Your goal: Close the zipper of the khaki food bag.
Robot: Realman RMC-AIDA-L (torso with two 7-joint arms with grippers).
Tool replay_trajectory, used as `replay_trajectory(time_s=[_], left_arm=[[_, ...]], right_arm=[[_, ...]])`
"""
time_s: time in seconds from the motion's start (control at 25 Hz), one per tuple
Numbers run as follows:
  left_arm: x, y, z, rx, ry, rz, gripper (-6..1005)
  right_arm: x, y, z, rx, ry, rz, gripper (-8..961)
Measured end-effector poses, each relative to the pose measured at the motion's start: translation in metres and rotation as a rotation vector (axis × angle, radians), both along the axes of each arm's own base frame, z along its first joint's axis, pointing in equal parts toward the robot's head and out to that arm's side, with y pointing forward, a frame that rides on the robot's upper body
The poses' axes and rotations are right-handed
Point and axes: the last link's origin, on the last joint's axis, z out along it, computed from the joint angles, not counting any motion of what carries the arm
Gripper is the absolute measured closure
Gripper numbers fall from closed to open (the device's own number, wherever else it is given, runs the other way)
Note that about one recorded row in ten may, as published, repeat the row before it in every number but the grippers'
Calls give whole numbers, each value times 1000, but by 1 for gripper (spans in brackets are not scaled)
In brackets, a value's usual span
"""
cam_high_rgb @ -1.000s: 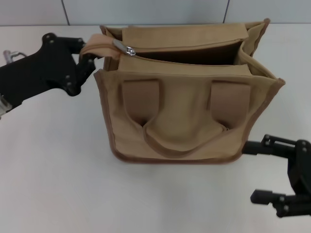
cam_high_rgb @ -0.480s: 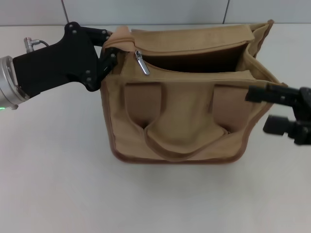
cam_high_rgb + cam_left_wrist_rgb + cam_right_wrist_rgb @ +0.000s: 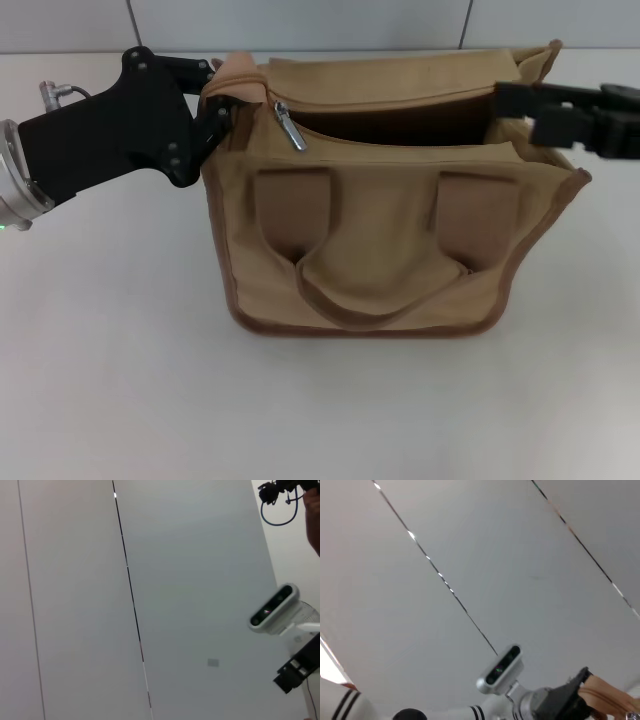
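Note:
My left gripper is holding the bag corner beside the zipper slider [image 3: 280, 107], so my right gripper should reach over the bag's gaping opening and pull the pull tab [image 3: 292, 132] away.
The khaki food bag [image 3: 380, 250] stands upright mid-table, with its handle side facing me and its mouth gaping. The zipper [image 3: 400, 140] runs along the top. Its silver slider [image 3: 288, 125] sits near the bag's left end, with the pull tab hanging down. My left gripper [image 3: 215, 100] is shut on the bag's tan fabric at the top left corner. My right gripper [image 3: 518, 113] is open at the right end of the bag's mouth, just above the rim. In the right wrist view, tan fabric [image 3: 610, 692] shows at the edge beside a dark gripper.
The bag rests on a pale table [image 3: 120, 380], with a grey panelled wall [image 3: 300, 20] behind it. Both wrist views look up at grey panels and the other arm's wrist camera [image 3: 500, 672].
My right gripper has risen from the table's front right to the right end of the bag's mouth. My left gripper has pulled the left corner up and inward; the pull tab now hangs down.

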Motion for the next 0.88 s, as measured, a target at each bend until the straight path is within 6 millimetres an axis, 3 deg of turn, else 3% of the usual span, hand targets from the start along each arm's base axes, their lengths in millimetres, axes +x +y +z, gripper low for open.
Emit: replay_trajectory(time_s=[0.08,0.36,0.56,0.88], left_arm=[[0,0,0,-1,-3,1,999],[1,0,-2,-3,-9,0,998],[2,0,0,3,-20,-3,998],[4,1,0,5,-23,-10,998]], right_arm=[[-13,13,-3,-46,-60,-9,139],[-36,38,-14,-95,-140,-66,342],[-54,49,-27,-150,-219,-69,586],[-78,66,-54,-196,-368,-110,594]])
